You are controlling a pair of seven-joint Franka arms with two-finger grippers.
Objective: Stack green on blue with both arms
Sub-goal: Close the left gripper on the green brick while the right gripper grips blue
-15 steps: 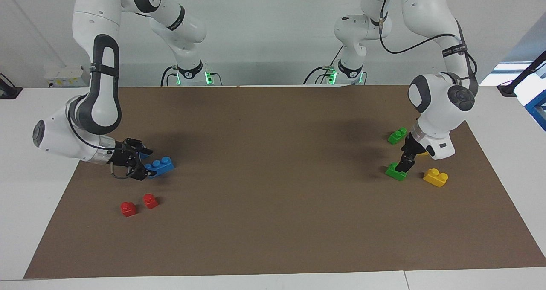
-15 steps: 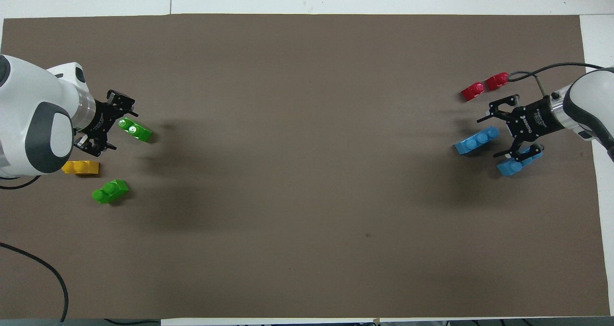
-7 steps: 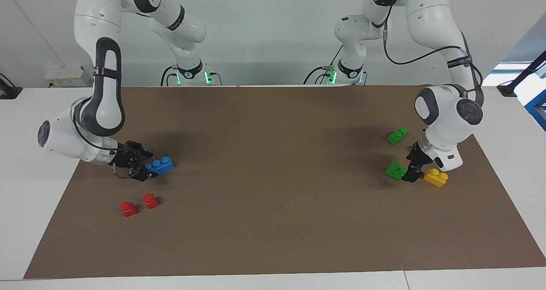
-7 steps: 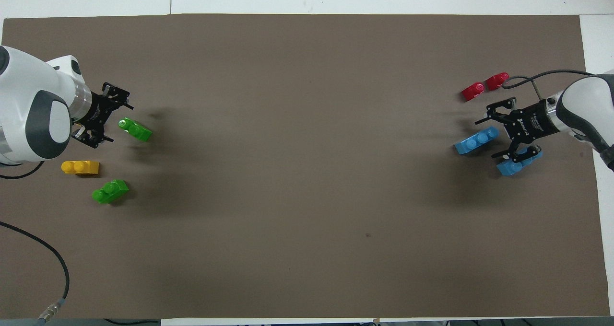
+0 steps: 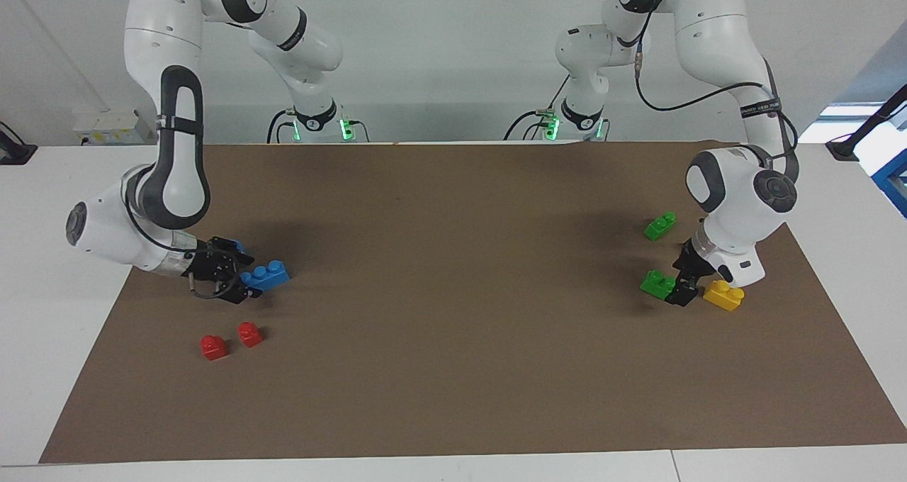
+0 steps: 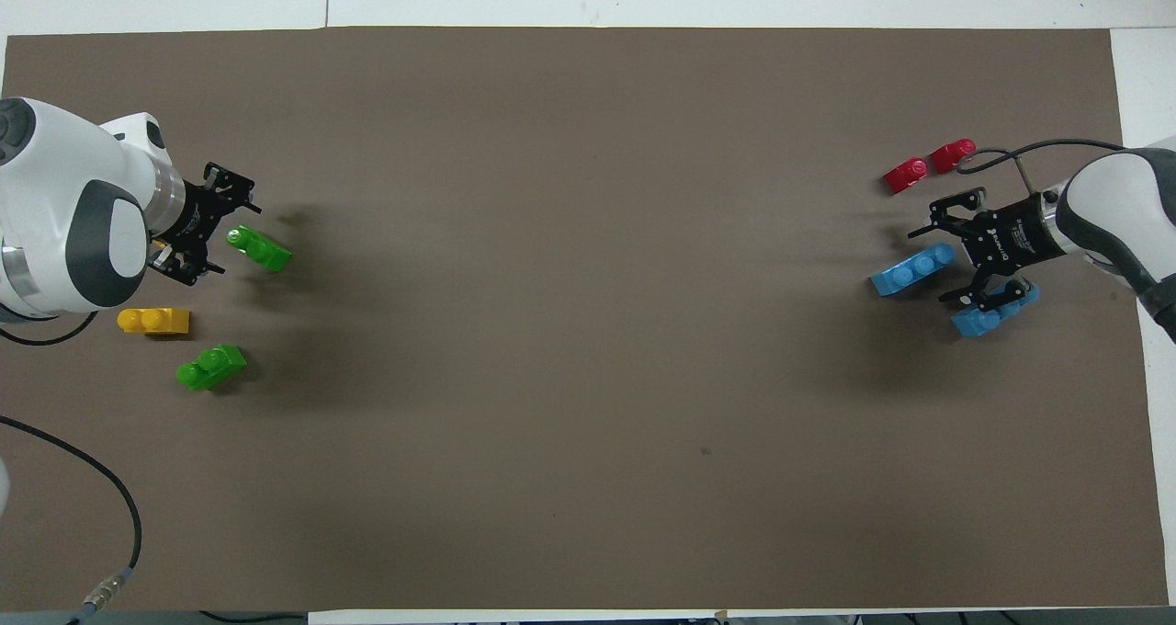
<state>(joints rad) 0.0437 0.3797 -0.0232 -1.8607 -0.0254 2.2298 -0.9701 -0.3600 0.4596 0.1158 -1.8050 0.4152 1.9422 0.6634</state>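
My gripper will stack the bricks, and the green brick (image 6: 259, 248) will then leave an end stud bare, because it is shorter than the blue brick (image 6: 912, 270).
A green two-stud brick (image 5: 657, 284) lies on the brown mat near the left arm's end; it also shows in the overhead view (image 6: 259, 248). My left gripper (image 5: 682, 290) (image 6: 230, 237) is open and low, beside this brick, between it and a yellow brick (image 5: 723, 295). A blue three-stud brick (image 5: 266, 276) (image 6: 914, 269) lies near the right arm's end. My right gripper (image 5: 244, 276) (image 6: 932, 265) is open and low, its fingers either side of the blue brick's end. Neither gripper holds anything.
A second green brick (image 6: 211, 368) lies nearer to the robots than the first. A second blue brick (image 6: 992, 311) lies partly under the right gripper. Two red bricks (image 6: 928, 165) lie farther from the robots than the blue ones. The yellow brick (image 6: 153, 320) is beside the left wrist.
My left gripper has come down from over the green brick to the mat beside it, toward the yellow brick. The right gripper has hardly moved. No brick has moved.
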